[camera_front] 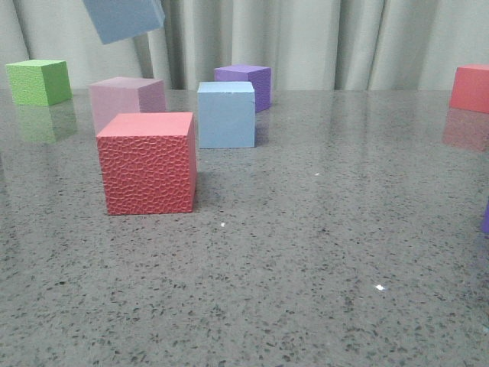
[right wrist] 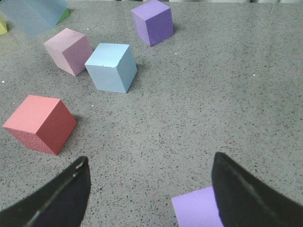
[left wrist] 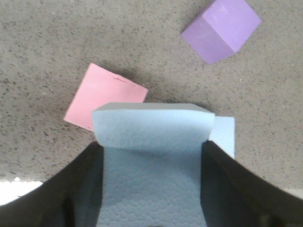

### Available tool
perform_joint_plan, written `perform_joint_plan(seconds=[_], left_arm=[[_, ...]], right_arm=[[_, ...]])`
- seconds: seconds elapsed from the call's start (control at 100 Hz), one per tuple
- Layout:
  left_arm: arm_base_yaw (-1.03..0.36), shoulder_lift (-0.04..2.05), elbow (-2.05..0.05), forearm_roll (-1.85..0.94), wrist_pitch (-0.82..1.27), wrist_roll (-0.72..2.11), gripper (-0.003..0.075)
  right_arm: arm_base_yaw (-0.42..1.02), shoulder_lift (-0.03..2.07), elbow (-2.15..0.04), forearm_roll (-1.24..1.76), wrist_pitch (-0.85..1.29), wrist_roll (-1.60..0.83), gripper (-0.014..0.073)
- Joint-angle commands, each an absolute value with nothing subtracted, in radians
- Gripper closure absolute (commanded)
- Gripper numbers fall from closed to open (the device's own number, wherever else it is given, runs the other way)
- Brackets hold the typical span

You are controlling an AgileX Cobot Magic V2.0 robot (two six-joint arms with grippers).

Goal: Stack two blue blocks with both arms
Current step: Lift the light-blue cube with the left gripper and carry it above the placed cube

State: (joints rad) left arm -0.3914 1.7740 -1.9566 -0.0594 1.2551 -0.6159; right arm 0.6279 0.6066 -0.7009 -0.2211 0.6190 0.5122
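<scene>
My left gripper should carry on until the tilted held block's lower edge meets the standing block, then let go so it settles flat, because the held blue block (camera_front: 124, 18) is clear above the pink cube and the standing blue block's top (camera_front: 226, 87) is free.
A pale blue block (camera_front: 124, 19) hangs tilted in the air at the top left of the front view. My left gripper (left wrist: 151, 145) is shut on this block (left wrist: 151, 161), one dark finger on each side. The second blue block (camera_front: 226, 115) stands on the table behind the red bumpy cube. In the left wrist view only a strip of it (left wrist: 223, 135) shows past the held block, below and to one side. My right gripper (right wrist: 151, 158) is open above a purple cube, with both blue blocks (right wrist: 112, 67) (right wrist: 33, 14) far from it. Neither gripper shows in the front view.
A red bumpy cube (camera_front: 147, 163) stands nearest, with a pink cube (camera_front: 126, 99) behind it next to the resting blue block. A purple cube (camera_front: 244, 80) sits further back, a green cube (camera_front: 38, 82) far left, a red cube (camera_front: 470, 88) far right. Another purple cube (right wrist: 196, 208) lies by my right finger.
</scene>
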Motion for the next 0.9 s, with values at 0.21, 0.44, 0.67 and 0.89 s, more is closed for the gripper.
perform_joint_plan(seconds=[0.21, 0.44, 0.67, 0.89], left_arm=[[-0.493, 1.818, -2.087, -0.067, 1.267, -0.653, 0.0512], [-0.542, 1.902, -2.176, -0.065, 1.267, -0.674, 0.0512], [-0.552, 1.919, -2.176, -0.060, 1.267, -0.679, 0.0512], [-0.553, 1.919, -2.176, -0.073, 1.267, -0.679, 0.0512]], right_arm=[[0.627, 0.606, -0.726, -0.244, 0.540, 0.509, 0.0054], [0.627, 0.606, -0.726, -0.244, 0.540, 0.509, 0.0054], [0.627, 0.606, -0.726, -0.244, 0.540, 0.509, 0.0054], [0.627, 0.606, -0.726, -0.244, 0.540, 0.509, 0.0054]])
